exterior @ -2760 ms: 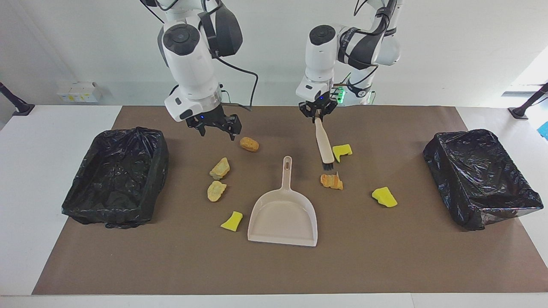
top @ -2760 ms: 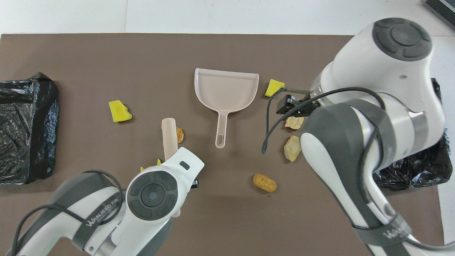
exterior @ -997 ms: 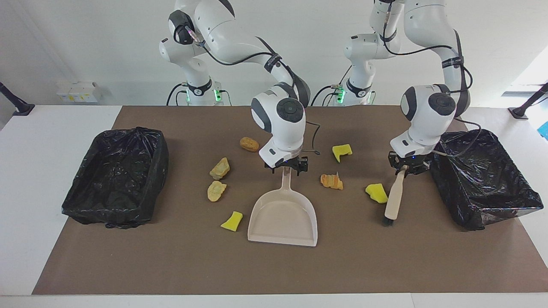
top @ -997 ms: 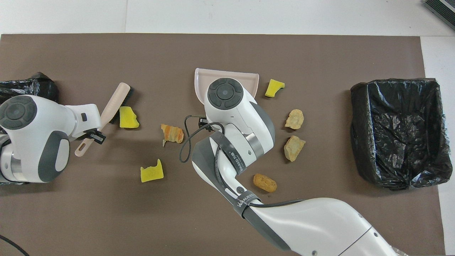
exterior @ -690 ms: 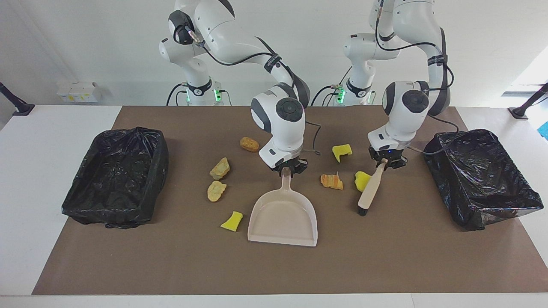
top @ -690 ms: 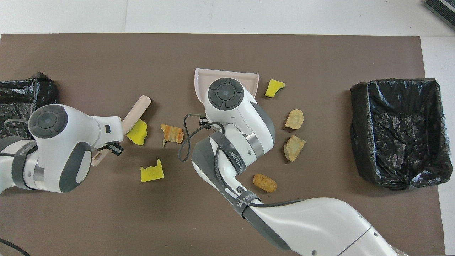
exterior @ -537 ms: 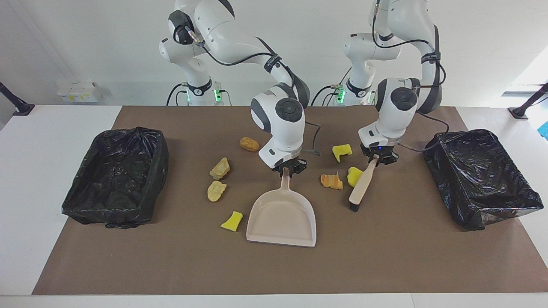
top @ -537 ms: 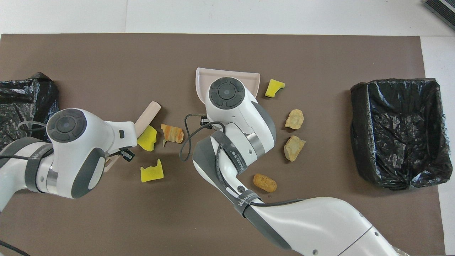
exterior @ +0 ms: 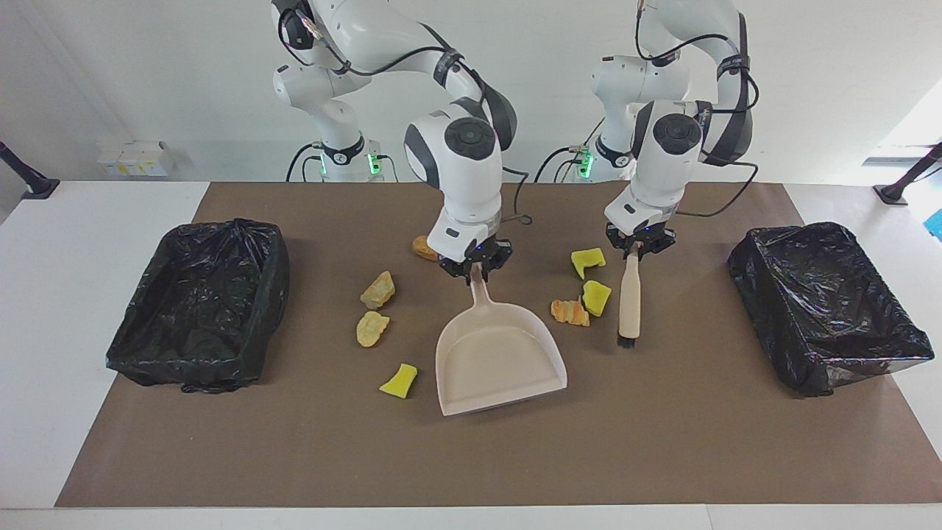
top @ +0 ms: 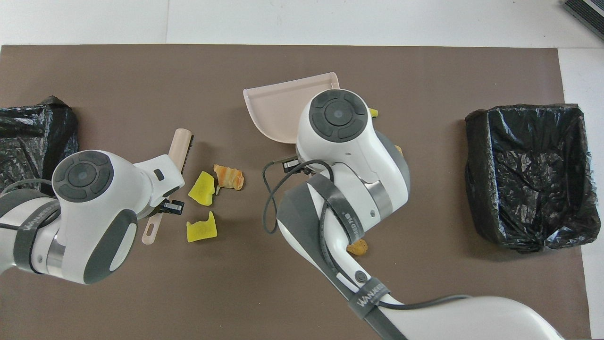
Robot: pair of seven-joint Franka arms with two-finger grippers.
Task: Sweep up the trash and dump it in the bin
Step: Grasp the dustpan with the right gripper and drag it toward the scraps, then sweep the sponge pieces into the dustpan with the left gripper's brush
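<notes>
Next, my right gripper turns the dustpan's opening toward the brush before my left gripper sweeps the yellow chunks in, because the dustpan's opening points past them.
My right gripper is shut on the handle of the beige dustpan, whose mouth is angled toward the left arm's end. My left gripper is shut on the handle of the brush, bristles raised just off the mat beside a yellow sponge chunk that touches an orange lump. Another yellow chunk lies nearer the robots. Two tan lumps, a yellow chunk and a half-hidden orange-brown lump lie toward the right arm's end. In the overhead view the dustpan and brush also show.
A black-lined bin stands at the right arm's end of the brown mat and another bin at the left arm's end. Bare mat lies farther from the robots than the dustpan.
My left gripper swept the brush in from the bin, pushing the yellow chunk against the orange lump. My right gripper closed on the dustpan handle and turned the pan toward the left arm's end.
</notes>
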